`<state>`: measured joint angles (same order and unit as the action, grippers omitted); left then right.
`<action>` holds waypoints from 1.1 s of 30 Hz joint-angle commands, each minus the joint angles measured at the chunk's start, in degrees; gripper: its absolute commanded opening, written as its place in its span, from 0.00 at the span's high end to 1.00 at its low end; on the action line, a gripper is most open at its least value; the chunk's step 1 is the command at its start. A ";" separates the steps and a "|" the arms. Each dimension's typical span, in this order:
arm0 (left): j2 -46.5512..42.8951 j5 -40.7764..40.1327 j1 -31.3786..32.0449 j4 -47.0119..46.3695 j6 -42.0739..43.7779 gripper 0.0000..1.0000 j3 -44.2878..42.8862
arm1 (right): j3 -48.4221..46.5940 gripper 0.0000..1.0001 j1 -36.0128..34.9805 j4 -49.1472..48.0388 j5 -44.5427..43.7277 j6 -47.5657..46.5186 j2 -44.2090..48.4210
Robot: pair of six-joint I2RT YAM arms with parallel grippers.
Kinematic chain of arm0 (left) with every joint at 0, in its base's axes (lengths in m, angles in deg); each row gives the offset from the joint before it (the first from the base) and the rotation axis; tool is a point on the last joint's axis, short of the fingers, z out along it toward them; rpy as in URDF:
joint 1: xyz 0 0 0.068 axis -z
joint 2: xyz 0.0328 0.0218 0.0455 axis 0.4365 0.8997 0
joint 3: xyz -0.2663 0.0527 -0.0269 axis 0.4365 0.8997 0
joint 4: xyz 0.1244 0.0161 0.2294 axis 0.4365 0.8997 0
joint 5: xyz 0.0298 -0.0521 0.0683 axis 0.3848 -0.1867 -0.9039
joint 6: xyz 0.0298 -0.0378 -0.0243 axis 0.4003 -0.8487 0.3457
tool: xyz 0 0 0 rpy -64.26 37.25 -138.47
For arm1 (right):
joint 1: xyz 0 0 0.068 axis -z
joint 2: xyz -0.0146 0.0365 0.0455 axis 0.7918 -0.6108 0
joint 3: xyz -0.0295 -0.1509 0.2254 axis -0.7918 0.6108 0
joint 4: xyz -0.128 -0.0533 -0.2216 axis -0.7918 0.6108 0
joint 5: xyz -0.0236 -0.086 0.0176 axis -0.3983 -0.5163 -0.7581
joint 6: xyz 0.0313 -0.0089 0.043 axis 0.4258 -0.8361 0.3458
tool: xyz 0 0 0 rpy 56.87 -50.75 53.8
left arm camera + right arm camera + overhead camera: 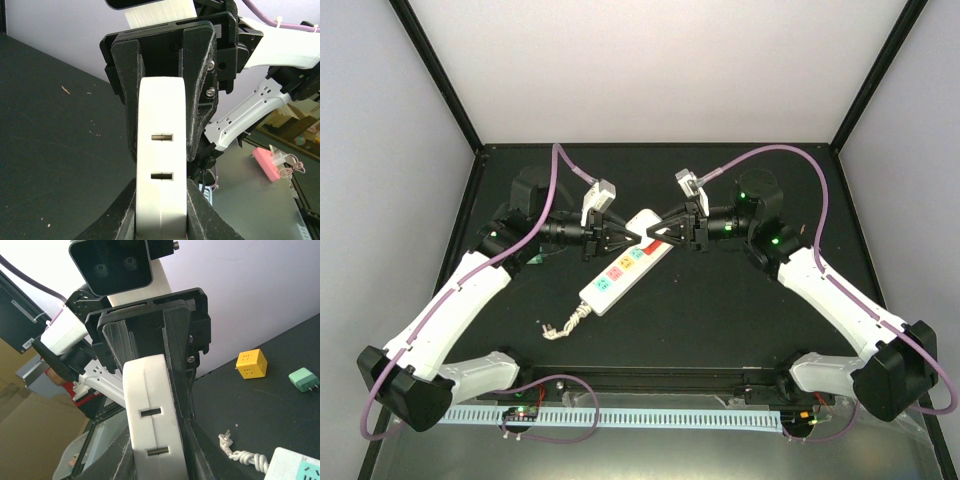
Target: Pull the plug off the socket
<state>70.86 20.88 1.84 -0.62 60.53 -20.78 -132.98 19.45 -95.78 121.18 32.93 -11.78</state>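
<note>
Both of the robot's grippers are squeezing the white plug block (pixel 643 222) from opposite sides, so the left gripper should reset its hold (pixel 161 215) and take the block away once the right gripper opens.
The socket (pixel 620 268), a long white power strip with coloured outlet faces, lies slanted mid-table with its cord stub (pixel 562 326) at the near-left end. Both grippers meet over its far end. My left gripper (pixel 630 233) and right gripper (pixel 656 233) are each shut on the same white rounded plug block (pixel 645 222) from opposite sides. In the left wrist view the block (pixel 161 150) shows two slots between my gripper (pixel 161 212). In the right wrist view my gripper (pixel 157 457) clamps the block (pixel 150 390); the strip's end (pixel 295 467) lies lower right. Contact between block and strip is hidden.
A yellow cube socket (pixel 251 363) and a green plug (pixel 303 379) sit on the black table left of the strip, the green one partly under the left arm (pixel 536 258). The cord stub (pixel 240 455) lies beside the strip. A pink object (pixel 272 162) lies off the table.
</note>
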 commanded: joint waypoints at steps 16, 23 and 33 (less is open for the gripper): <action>-1.49 -7.74 -2.20 6.03 4.56 0.59 -2.29 | -2.55 0.95 -1.40 8.05 0.94 -9.07 3.47; -1.58 -4.33 -2.17 5.18 3.69 0.47 -2.67 | -1.50 0.96 -1.44 8.27 0.96 -9.96 3.77; -1.80 4.21 -2.20 2.28 0.09 0.58 -2.17 | -0.41 0.98 -1.40 9.28 -0.82 -11.54 4.31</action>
<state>69.81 21.12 0.64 3.90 62.76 -21.47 -133.41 18.58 -86.60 119.43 22.48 -9.25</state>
